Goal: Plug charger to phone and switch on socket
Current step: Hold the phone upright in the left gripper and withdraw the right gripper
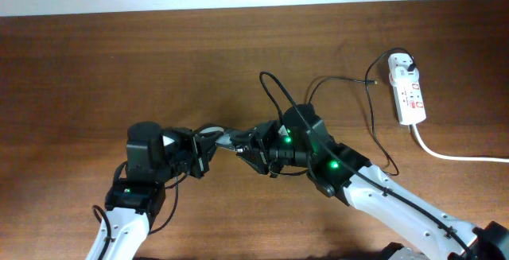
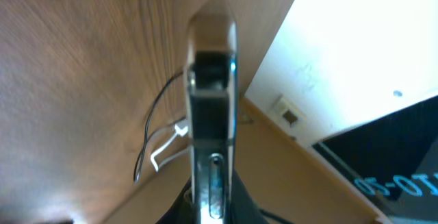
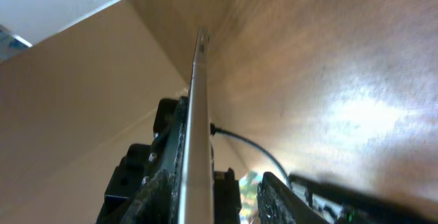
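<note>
Next, I keep hold of the phone [image 1: 227,137] with my left gripper and move my right gripper away before my right gripper takes the cable, because both grippers are at the phone and the cable's end [image 1: 374,82] is near the socket.
The phone [image 1: 221,138] is held off the table on edge between both grippers. In the left wrist view I see its narrow end [image 2: 212,80] with a port slot, gripped in my left gripper [image 2: 213,207], which also shows in the overhead view [image 1: 203,153]. In the right wrist view the phone [image 3: 195,114] is a thin line beside one finger of my right gripper [image 3: 219,196], whose fingers stand apart. The charger's black cable [image 1: 370,109] loops from its white adapter [image 1: 402,63] in the socket [image 1: 411,97] across the table. Its plug tip lies free near the socket.
The socket's thick white cord [image 1: 449,155] runs off the right edge of the table. My right arm's own black cable arches up at mid-table [image 1: 274,89]. The table's far edge [image 1: 238,9] meets a white wall.
</note>
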Tool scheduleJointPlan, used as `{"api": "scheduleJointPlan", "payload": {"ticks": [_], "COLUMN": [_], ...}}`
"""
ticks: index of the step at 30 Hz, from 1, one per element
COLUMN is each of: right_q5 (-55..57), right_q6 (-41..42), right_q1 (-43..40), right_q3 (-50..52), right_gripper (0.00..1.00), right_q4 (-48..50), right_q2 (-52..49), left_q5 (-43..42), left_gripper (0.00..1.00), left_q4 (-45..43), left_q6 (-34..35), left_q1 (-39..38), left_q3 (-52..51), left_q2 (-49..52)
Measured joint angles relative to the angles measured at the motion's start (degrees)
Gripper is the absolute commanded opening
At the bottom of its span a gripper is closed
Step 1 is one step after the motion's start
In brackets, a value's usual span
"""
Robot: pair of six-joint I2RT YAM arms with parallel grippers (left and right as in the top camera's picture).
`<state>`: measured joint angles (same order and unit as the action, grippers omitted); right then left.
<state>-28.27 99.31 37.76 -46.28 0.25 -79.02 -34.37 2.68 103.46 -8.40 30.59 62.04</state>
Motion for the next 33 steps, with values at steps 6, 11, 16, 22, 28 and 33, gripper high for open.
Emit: {"api": "scheduleJointPlan", "payload": {"ticks": [6,11,16,22,28,33], "right_q5": [21.46,25.27,21.94,21.31,21.29,20.02], "right_q6": [-25.14,-33.22,-34.16,-34.75,-34.62,-34.77], "right_q1": [0.17,-5.49,-16.87,-22.14,-22.14,-22.14], "right_q3": [-0.79,-0.44,-0.61,-0.52,-0.42,-0.42], "right_gripper": [0.51,0.25,0.16,0.59,0.04,0.04], "right_q4": [-21.97,-42.62,-62.05,-70.31,-62.86,-62.77], "right_q2": [0.33,0.42,0.48,0.46,0.44,0.44], "left_q5": [12.26,5.27,-14.08,-37.46,-42.32,-42.45], "left_gripper": [0.00,0.00,0.00,0.00,0.00,0.00], "left_q4": [-4.96,-7.50,-7.78,-7.91,-7.96,-7.93], "left_q6": [-14.40,-23.89,-28.72,-28.94,-28.94,-28.94], "left_q1": [2.19,3.30,2.97,-2.36,-2.58,-2.58], "left_q3": [-0.72,0.20,2.05,2.10,2.14,2.21], "left_q2": [1.09,9.38,15.30,15.34,15.34,15.34]}}
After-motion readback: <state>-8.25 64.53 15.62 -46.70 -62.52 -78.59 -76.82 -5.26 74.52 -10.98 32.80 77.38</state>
